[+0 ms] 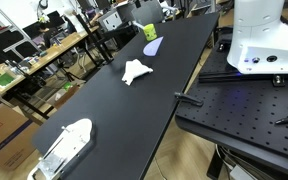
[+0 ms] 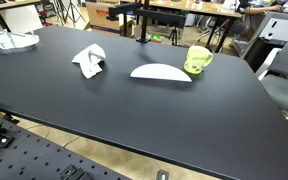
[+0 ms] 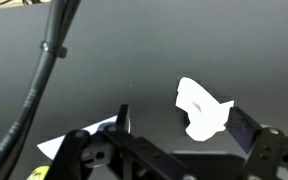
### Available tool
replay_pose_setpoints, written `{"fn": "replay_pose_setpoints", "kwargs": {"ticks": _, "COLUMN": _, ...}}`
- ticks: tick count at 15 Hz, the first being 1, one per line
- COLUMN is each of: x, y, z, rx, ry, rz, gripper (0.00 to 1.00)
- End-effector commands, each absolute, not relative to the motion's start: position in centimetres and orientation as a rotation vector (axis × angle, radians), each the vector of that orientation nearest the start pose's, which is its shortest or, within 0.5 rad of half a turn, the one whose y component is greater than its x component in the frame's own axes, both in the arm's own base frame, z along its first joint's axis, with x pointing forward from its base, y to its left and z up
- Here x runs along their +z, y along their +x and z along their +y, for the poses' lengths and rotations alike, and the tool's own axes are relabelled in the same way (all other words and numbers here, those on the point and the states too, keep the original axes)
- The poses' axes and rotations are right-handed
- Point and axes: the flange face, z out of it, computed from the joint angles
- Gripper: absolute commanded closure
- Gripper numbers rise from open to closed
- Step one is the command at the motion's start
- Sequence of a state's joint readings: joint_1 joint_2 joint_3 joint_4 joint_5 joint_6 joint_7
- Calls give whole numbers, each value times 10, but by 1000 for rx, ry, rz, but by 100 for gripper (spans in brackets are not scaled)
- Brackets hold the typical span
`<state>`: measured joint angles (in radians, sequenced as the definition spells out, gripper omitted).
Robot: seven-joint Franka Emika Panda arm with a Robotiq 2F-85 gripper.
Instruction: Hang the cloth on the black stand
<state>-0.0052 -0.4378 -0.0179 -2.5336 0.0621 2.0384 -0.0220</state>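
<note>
My open fingers fit around the white cloth (image 3: 201, 109), which lies clear of the plate, so I should keep lowering toward its crumpled folds (image 2: 90, 62) until my gripper straddles them.
A crumpled white cloth (image 1: 136, 71) lies on the black table (image 1: 114, 110); it also shows in an exterior view (image 2: 89, 60) and in the wrist view (image 3: 202, 108). The black stand (image 2: 139, 20) rises at the table's far edge, with a horizontal bar at its top. My gripper (image 3: 179, 118) shows only in the wrist view. It is open and empty, above the table, and the cloth lies beyond it, closer to the right finger. The gripper is apart from the cloth.
A green mug (image 2: 198, 59) and a pale half-round plate (image 2: 160, 71) sit near the stand. A white tray-like object (image 1: 66, 146) lies at one end of the table. Cluttered desks stand beyond the table's edge. A black cable (image 3: 44, 70) crosses the wrist view.
</note>
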Motion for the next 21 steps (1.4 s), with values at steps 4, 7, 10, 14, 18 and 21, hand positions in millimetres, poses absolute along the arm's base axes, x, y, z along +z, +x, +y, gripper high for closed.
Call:
{"fn": "replay_pose_setpoints", "kwargs": {"ticks": 4, "x": 367, "y": 410, "z": 68, "rx": -167, "ry": -3121, "rz": 45, "gripper": 0}}
{"fn": "replay_pose_setpoints", "kwargs": {"ticks": 7, "x": 335, "y": 415, "z": 100, "rx": -199, "ry": -3132, "rz": 13, "gripper": 0}}
{"fn": "replay_pose_setpoints", "kwargs": {"ticks": 10, "x": 303, "y": 420, "z": 115, "rx": -222, "ry": -3155, "rz": 9, "gripper": 0}}
{"fn": "replay_pose_setpoints", "kwargs": {"ticks": 14, "x": 286, "y": 417, "z": 113, "rx": -161, "ry": -3167, "rz": -50, "gripper": 0}}
{"fn": "replay_pose_setpoints", "kwargs": {"ticks": 18, "x": 275, "y": 421, "z": 109, "rx": -153, "ry": -3186, "rz": -18, "gripper": 0}}
{"fn": "replay_pose_setpoints", "kwargs": {"ticks": 21, "x": 260, "y": 426, "z": 104, "rx": -167, "ry": -3181, "rz": 5, "gripper": 0}}
